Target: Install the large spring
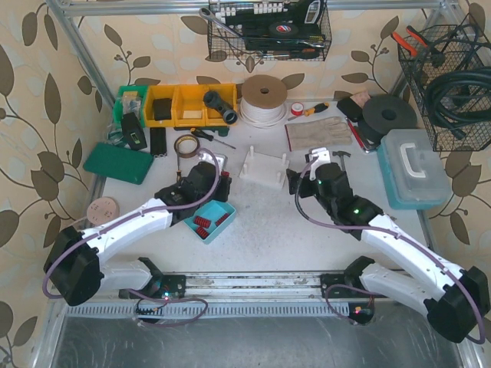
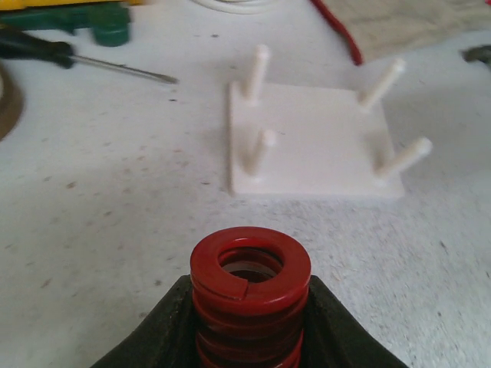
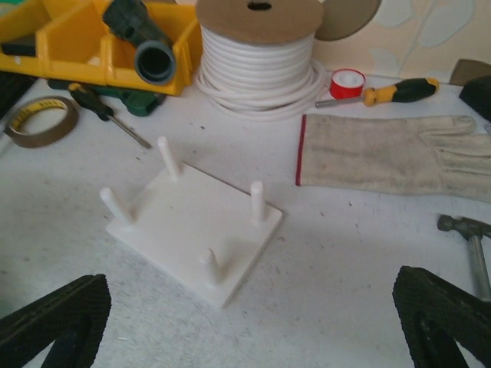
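The large red spring will stay standing around the white peg [image 3: 258, 201] nearest the glove when I lower the spring, because that peg is tall and slim.
A large red coil spring [image 2: 250, 264] stands upright between the black fingers of my left gripper [image 2: 250, 307], which is shut on it. In the top view this gripper [image 1: 219, 180] is just left of the white base plate [image 1: 263, 167]. The plate [image 2: 314, 146] lies flat on the table ahead of the spring, its four white pegs bare. My right gripper [image 3: 253, 310] is open wide and holds nothing. The plate [image 3: 192, 222] lies in front of it, slightly left. In the top view the right gripper [image 1: 303, 172] sits just right of the plate.
A blue tray [image 1: 211, 220] with small red springs sits under the left arm. Behind the plate are a white cord spool [image 3: 257, 54], yellow bins [image 1: 180, 103], a tape roll [image 3: 42, 120] and a screwdriver [image 2: 84, 61]. A glove [image 3: 391, 157] and hammer [image 3: 468, 230] lie to the right.
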